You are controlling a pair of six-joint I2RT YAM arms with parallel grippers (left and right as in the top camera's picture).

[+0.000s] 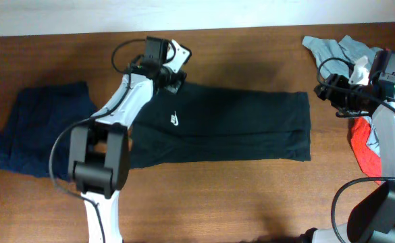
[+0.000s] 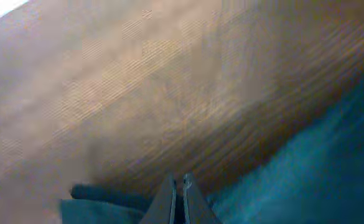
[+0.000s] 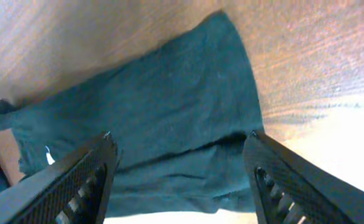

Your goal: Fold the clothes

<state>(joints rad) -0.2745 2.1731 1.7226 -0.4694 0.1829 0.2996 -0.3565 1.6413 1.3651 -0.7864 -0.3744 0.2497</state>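
Note:
The robot's left gripper is pinching only one end (image 1: 189, 86) of the dark teal T-shirt's far edge, so next the right gripper should grab the opposite corner (image 1: 303, 96) before both grippers fold the T-shirt back toward the robot's base.
The dark teal T-shirt (image 1: 238, 125) lies flat across the middle of the table as a long band, its white swoosh (image 1: 174, 121) near the left end. My left gripper (image 1: 173, 78) is at the shirt's upper left edge. In the left wrist view its fingers (image 2: 182, 182) are shut on the shirt's edge, and dark cloth (image 2: 318, 155) lies beside and under them. My right gripper (image 1: 327, 92) hovers just off the shirt's right end. In the right wrist view it is open (image 3: 180, 149) and empty above the shirt (image 3: 163, 106).
A dark navy garment (image 1: 38, 128) lies at the left. A light grey-blue shirt (image 1: 335, 47) lies at the back right, and a red cloth (image 1: 364, 145) by the right arm's base. Bare wooden table (image 1: 238, 202) runs along the front.

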